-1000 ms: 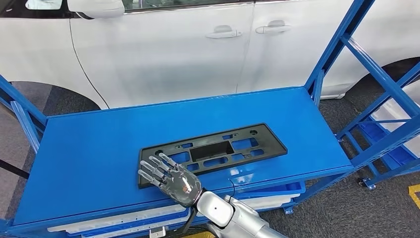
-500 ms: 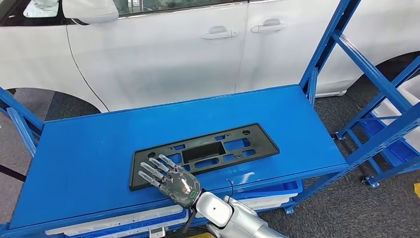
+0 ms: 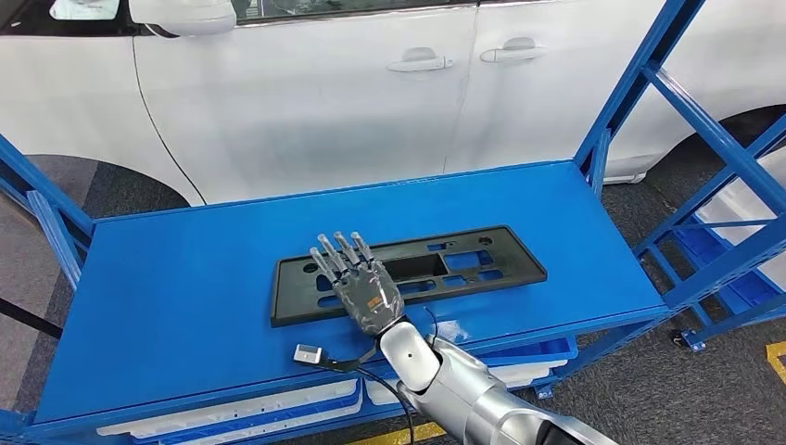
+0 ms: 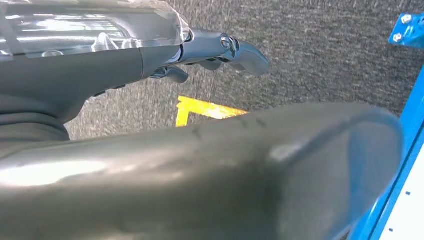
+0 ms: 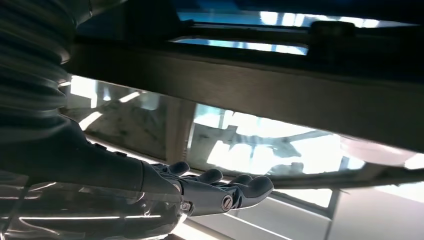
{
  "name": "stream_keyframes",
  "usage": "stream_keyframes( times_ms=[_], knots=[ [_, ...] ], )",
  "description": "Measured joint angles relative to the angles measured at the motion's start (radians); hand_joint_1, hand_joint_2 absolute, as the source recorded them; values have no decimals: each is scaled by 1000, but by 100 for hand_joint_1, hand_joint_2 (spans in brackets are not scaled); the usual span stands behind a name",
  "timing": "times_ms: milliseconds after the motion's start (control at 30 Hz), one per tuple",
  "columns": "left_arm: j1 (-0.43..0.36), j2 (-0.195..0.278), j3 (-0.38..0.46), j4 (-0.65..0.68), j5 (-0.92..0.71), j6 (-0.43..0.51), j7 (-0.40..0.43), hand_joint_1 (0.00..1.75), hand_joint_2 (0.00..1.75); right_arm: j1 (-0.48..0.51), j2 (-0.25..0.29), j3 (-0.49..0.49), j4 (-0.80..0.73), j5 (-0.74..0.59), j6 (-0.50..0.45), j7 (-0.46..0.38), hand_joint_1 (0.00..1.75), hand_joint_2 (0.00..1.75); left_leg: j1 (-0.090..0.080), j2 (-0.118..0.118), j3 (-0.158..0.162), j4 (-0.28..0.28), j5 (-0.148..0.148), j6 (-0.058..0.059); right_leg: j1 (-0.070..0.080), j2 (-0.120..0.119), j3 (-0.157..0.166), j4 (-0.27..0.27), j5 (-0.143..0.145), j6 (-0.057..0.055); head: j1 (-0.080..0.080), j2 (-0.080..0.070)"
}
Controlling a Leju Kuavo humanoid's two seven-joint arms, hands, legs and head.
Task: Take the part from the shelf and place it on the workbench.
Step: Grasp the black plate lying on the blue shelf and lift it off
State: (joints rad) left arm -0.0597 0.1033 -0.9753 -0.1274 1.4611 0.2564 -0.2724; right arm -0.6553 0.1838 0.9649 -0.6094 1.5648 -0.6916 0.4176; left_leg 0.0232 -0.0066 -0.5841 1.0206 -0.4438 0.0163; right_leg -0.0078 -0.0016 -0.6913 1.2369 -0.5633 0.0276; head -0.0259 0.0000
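Note:
I should expect a closed box to be hidden under the part when I lift it, because the part's middle hollow looks black while the part's cut-outs look blue.
The part, a long flat black plastic plate with several cut-outs, lies flat on the blue workbench, near its front edge. My right hand reaches in from below with its fingers stretched out and spread. It lies over the left half of the part and holds nothing. Whether the palm touches the plate I cannot tell. In the right wrist view, the right hand's fingers are straight and empty. My left hand hangs beside my body above the floor, fingers loosely extended with nothing in them.
A small grey camera on a black cable is mounted on my right wrist, just left of the forearm. A white car stands behind the bench. Blue shelf uprights rise at the right. White trays sit under the bench top.
My right hand has moved forward and to the right, from the part's near left corner to over its left half. The small camera on the cable has moved forward with the hand. The view shifted slightly.

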Motion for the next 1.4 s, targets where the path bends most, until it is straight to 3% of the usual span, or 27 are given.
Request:
stream_keyframes(
  times_ms=[33, 67, 100, 167, 233, 300, 400, 500, 567, 600, 633, 667, 733, 867, 933, 1033, 1067, 1100, 1167, 1233, 1267, 1333, 1400],
  knots=[
    [0, 2, -3, 0, 0, 0, 3, 0, 0, -10, -4, -5, 19, 0, 0, 10, 0, 175, -1, 0, -1, 0, 0, 1, 0, 0, -28, 55, -17, 0, 0, 0],
    [0, 3, -7, 0, 0, 0, 5, 0, 0, -19, -9, -10, 35, 0, 0, 17, 0, 175, -2, 0, -1, 0, 1, 1, 1, 0, -41, 79, -15, -2, 0, 0],
    [0, 5, -11, 0, 0, 0, 7, 0, 0, -25, -14, -14, 48, 0, 0, 22, 0, 175, -4, -1, -1, 0, 1, 1, 2, 0, -33, 61, 6, -5, 0, 0],
    [0, 6, -16, 0, 0, 0, 9, 0, 0, -39, -19, -17, 67, 0, 0, 31, 86, 175, -6, -2, 2, 0, 0, 0, 7, 1, 30, -75, 78, -21, 0, 0],
    [-3, 6, -19, 0, 0, 0, 9, 0, 0, -56, -20, -19, 89, 1, 0, 42, 173, 175, -9, -1, 1, 1, -1, -5, 14, 0, 83, -191, 118, -34, 0, 0],
    [-5, 8, -21, 0, 0, 0, 9, 0, 0, -71, -21, -21, 118, 1, 7, 45, 175, 175, -10, -1, -1, -1, -1, -15, 18, -1, 92, -215, 119, -37, 0, 0],
    [-5, 10, -25, 0, 0, -2, 8, 0, 0, -82, -25, -33, 155, 1, 22, 33, 175, 175, -9, 1, -7, 18, -19, -30, 10, -2, 101, -236, 129, -50, 0, 0],
    [-6, 12, -28, 0, 0, -3, 8, 0, 0, -86, -25, -38, 179, 1, 22, 23, 175, 175, -7, 1, -79, 180, -104, -38, 8, -4, 107, -245, 133, -58, 0, 0],
    [-6, 14, -29, 0, 0, -4, 8, 0, 0, -84, -25, -38, 192, 2, 20, 22, 175, 175, -5, 1, -122, 266, -125, -45, 9, -3, 107, -243, 131, -59, 0, 0],
    [-6, 15, -29, 0, 0, -5, 8, 0, 0, -84, -25, -38, 197, 2, 20, 21, 175, 175, -4, 2, -121, 260, -109, -47, 9, -3, 107, -241, 129, -58, 0, 0],
    [-6, 16, -29, 0, 0, -6, 7, 0, 0, -84, -25, -38, 201, 2, 19, 21, 175, 175, -2, 2, -101, 214, -76, -48, 8, -2, 108, -238, 127, -56, 0, 0],
    [-6, 16, -30, 0, 0, -8, 7, 0, 0, -84, -25, -38, 203, 2, 19, 21, 175, 175, -1, 3, -69, 145, -40, -48, 8, -1, 109, -233, 123, -53, 0, 0],
    [-9, 18, -33, 0, 0, -10, 6, 0, 0, -85, -25, -39, 207, 1, 18, 21, 175, 175, -2, 4, -18, 34, -1, -41, 11, 0, 104, -221, 116, -43, 0, 0],
    [-10, 19, -36, 0, 0, -12, 4, 0, 0, -87, -25, -43, 212, 2, 16, 19, 175, 175, -5, 2, -8, 5, 2, -16, 12, 2, 97, -212, 112, -23, 0, 0],
    [-12, 19, -37, 0, 0, -12, 4, 0, 0, -87, -25, -44, 213, 2, 15, 19, 175, 175, -2, 2, -7, 0, 6, -3, 9, 2, 77, -165, 79, -12, 0, 0],
    [-12, 19, -39, 0, 0, -21, -5, 0, 131, -84, -26, -47, 215, 1, 14, 17, 175, 175, -2, 2, -9, -1, 7, 4, 3, 2, -12, 20, -8, -1, 0, 0],
    [-12, 19, -40, 0, 0, -27, -14, 0, 131, -82, -26, -50, 215, 1, 14, 15, 175, 175, -3, 2, -9, -1, 7, 4, 2, 2, -33, 61, -17, 0, 0, 0],
    [-12, 19, -41, 0, 0, -34, -26, 0, 87, -81, -27, -53, 216, 1, 13, 13, 175, 175, -3, 2, -9, -1, 7, 4, 1, 2, -36, 64, -4, 0, 0, 0],
    [-13, 19, -44, 0, 0, -49, -52, 0, 87, -81, -27, -59, 216, 1, 12, 8, 175, 175, -3, 0, -6, 0, 6, 2, 1, 2, 15, -43, 63, -7, 0, 0],
    [-13, 19, -47, 0, 0, -60, -72, 0, 175, -81, -27, -64, 216, 2, 8, 2, 175, 175, -4, -2, -4, 0, 5, -4, 6, 2, 77, -172, 111, -18, 0, 0],
    [-14, 18, -47, 0, 0, -63, -78, 0, 175, -81, -27, -66, 215, 2, 6, -1, 175, 175, -5, -2, -4, -1, 5, -9, 9, 2, 92, -206, 119, -23, 0, 0],
    [-13, 17, -46, 0, 0, -67, -79, 0, 175, -79, -28, -72, 207, 2, 1, -8, 175, 175, -5, -2, -4, -4, 6, -22, 14, 3, 95, -218, 119, -30, 0, 0],
    [-13, 17, -44, 0, 0, -70, -73, 0, 175, -71, -30, -83, 179, 2, -1, -14, 175, 175, -5, -1, -4, -1, 0, -32, 8, 2, 100, -230, 125, -41, 0, 0]
  ],
)
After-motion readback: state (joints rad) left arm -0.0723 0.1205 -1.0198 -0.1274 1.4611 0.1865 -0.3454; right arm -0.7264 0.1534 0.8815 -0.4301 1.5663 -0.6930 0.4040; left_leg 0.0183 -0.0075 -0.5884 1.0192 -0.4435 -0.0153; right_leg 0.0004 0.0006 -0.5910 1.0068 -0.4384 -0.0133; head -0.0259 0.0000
